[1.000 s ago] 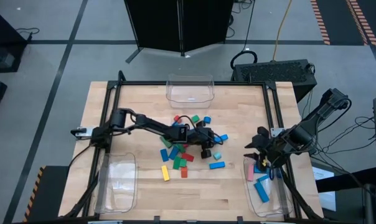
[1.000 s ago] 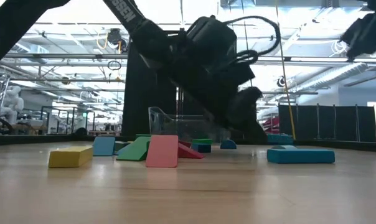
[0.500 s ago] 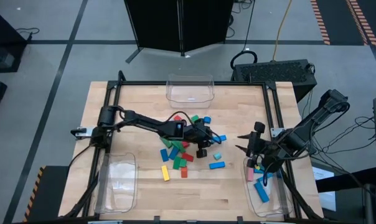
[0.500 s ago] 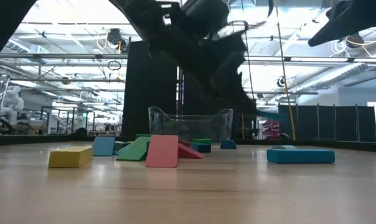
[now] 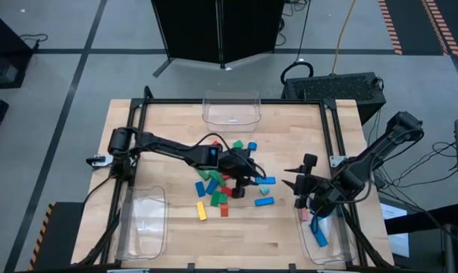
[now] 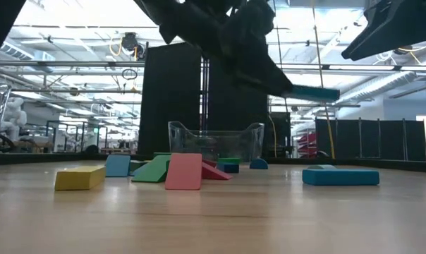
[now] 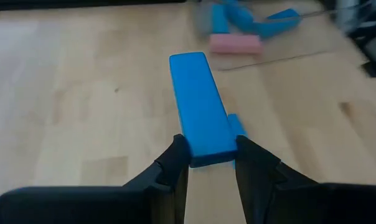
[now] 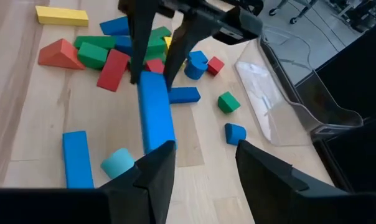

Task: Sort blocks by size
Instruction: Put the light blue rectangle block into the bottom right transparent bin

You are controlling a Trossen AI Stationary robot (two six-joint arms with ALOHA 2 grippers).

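The long blue bar's loose end point(image 8: 157, 138) is pointing at one finger of the robot's open right gripper, so the right gripper should line up its middle with that end point(image 6: 331, 94) before it takes the bar.
My left gripper point(image 5: 253, 179) is shut on a long blue bar point(image 5: 265, 180) and holds it above the table right of the block pile point(image 5: 218, 186). The bar also shows in the low view point(image 6: 312, 92) and the right wrist view point(image 8: 154, 112). My right gripper point(image 5: 297, 186) hangs open and empty just right of the bar, beside the near right bin point(image 5: 324, 236). Its fingers point(image 8: 157, 169) stand apart. Red, green, blue and yellow blocks lie flat on the wood, among them a blue bar point(image 5: 264, 202) and a cyan piece point(image 5: 265, 190). My left gripper pinches the blue bar's two long sides at its near end point(image 7: 208, 149) between its two fingers. The fingers come from the table's left, slanting down, and lie along the bar, which sticks out past their tips. The bar is about level and lifted clear of the table point(image 6: 319, 93).
A clear bin point(image 5: 230, 108) stands at the far edge and another point(image 5: 142, 224) at the near left. The near right bin holds a pink bar point(image 7: 235, 42) and blue bars. A yellow block point(image 5: 202, 211) and a red one point(image 5: 224, 210) lie nearer the front.
My left gripper has risen from the table with the blue bar, which is now lifted clear and level, and has gone a little toward the table's front edge. My right gripper has moved from over the near right bin toward the table's left, nearer the bar.
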